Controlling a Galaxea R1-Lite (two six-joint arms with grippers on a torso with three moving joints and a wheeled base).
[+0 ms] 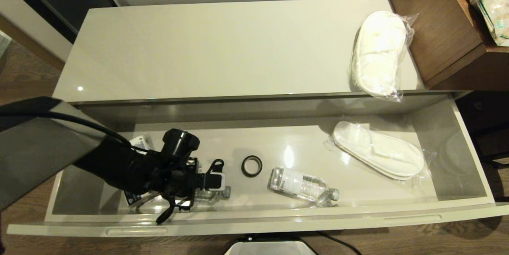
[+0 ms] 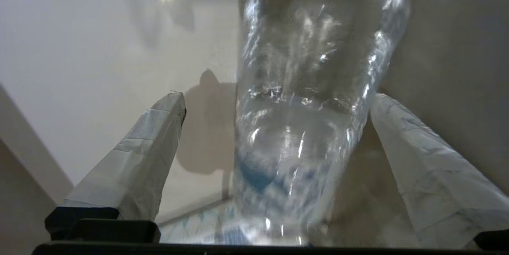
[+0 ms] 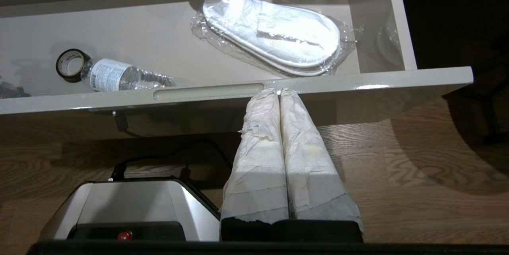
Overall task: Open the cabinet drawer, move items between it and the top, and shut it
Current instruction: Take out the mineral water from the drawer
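Observation:
The clear water bottle's base (image 2: pixel 286 202) only touches the tissue pack's printed edge (image 2: pixel 205 228), so the bottle will come free when I lift and the pack will stay lying there.
The cabinet drawer (image 1: pixel 278 223) stands pulled out below the top (image 1: pixel 218 48). My left gripper (image 1: pixel 210 189) reaches into its left part, open around a clear water bottle (image 2: pixel 302 127) lying there. One finger (image 2: pixel 159 135) stands apart from the bottle and the other sits close against it. A second bottle (image 1: pixel 302 185) lies in the drawer's middle, and a wrapped slipper pair (image 1: pixel 379 153) lies to its right. Another wrapped pair (image 1: pixel 379 54) rests on the top's right end. My right gripper (image 3: pixel 279 91) is shut and empty, parked low before the drawer front (image 3: pixel 358 82).
A black ring (image 1: pixel 251 166) lies between the two bottles. A tissue pack (image 1: pixel 140 142) shows behind my left wrist. The brown wooden unit (image 1: pixel 445 28) with a plastic bag (image 1: pixel 489 0) on it adjoins the top at right. My base (image 3: pixel 131 207) sits on the wood floor.

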